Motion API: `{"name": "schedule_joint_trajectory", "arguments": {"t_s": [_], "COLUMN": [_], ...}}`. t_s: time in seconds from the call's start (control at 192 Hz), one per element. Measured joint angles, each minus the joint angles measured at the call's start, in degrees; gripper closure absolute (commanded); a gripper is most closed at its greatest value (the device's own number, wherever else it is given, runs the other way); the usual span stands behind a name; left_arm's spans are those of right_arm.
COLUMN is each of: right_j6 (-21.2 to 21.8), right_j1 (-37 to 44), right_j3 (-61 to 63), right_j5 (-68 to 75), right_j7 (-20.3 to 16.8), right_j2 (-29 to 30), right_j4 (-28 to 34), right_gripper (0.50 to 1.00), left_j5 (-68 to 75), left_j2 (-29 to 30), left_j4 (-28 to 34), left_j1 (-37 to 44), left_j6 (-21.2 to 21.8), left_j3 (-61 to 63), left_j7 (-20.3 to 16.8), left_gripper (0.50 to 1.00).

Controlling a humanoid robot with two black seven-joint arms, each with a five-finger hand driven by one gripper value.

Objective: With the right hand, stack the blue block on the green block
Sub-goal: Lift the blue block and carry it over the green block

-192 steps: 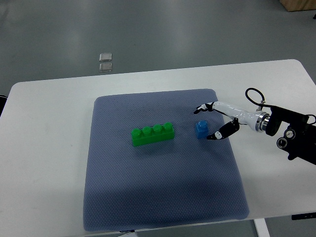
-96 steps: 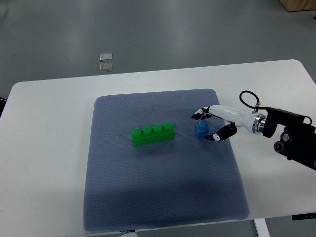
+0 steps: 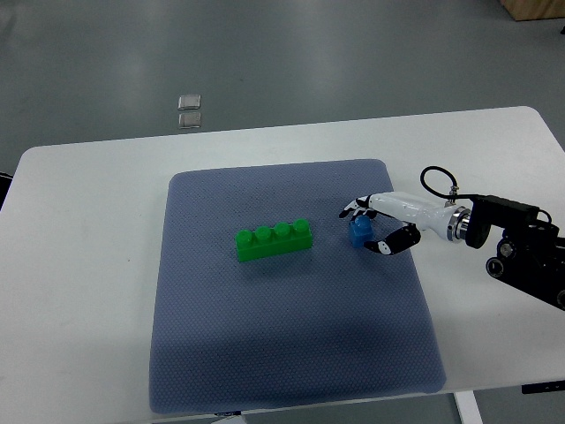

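My gripper will make the green block [image 3: 274, 242] slide and turn a little when it presses the blue block onto the green block's studs, because open mat [image 3: 207, 256] surrounds the unheld green block.
A long green block [image 3: 273, 240] with a row of studs lies near the middle of the blue-grey mat [image 3: 282, 353]. To its right, a short gap away, sits a small blue block [image 3: 358, 232]. My right hand [image 3: 368, 228] reaches in from the right edge and brackets the blue block, fingers [image 3: 352, 210] just behind it and thumb [image 3: 381, 246] at its near right side. The fingers are still spread and I cannot see a firm grasp. The block rests on the mat. No left arm shows in this view.
The mat covers the middle of a white table [image 3: 79, 265]. My right forearm and black wrist housing [image 3: 521, 252] lie over the table's right part. Two small clear squares [image 3: 189, 110] sit on the floor beyond the far edge.
My right hand has slid leftward and closed in around the blue block, the thumb coming nearer its side. Both blocks stay where they were.
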Motion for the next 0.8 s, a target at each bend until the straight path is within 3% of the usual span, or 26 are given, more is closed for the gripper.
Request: {"name": "schedule_joint_trajectory", "arguments": {"t_s": [0.083, 0.412, 0.798], "right_j6": [-0.4, -0.7, -2.4], "right_j1": [0.0, -0.1, 2.6], "right_j3": [0.0, -0.1, 1.0], "right_j5": [-0.6, -2.2, -1.7], "right_j7": [0.0, 0.1, 1.3], "right_j2": [0.0, 0.0, -0.5], "right_j4": [0.0, -0.1, 1.7], "right_gripper": [0.85, 0.987, 1.0], "left_j5": [0.0, 0.0, 0.0], "left_j2": [0.0, 0.0, 0.0], "left_j4": [0.0, 0.0, 0.0], "left_j1": [0.0, 0.0, 0.0], "left_j6": [0.0, 0.0, 0.0], "left_j3": [0.0, 0.0, 0.0], "left_j7": [0.0, 0.0, 0.0], "left_gripper": [0.5, 0.5, 0.5]}}
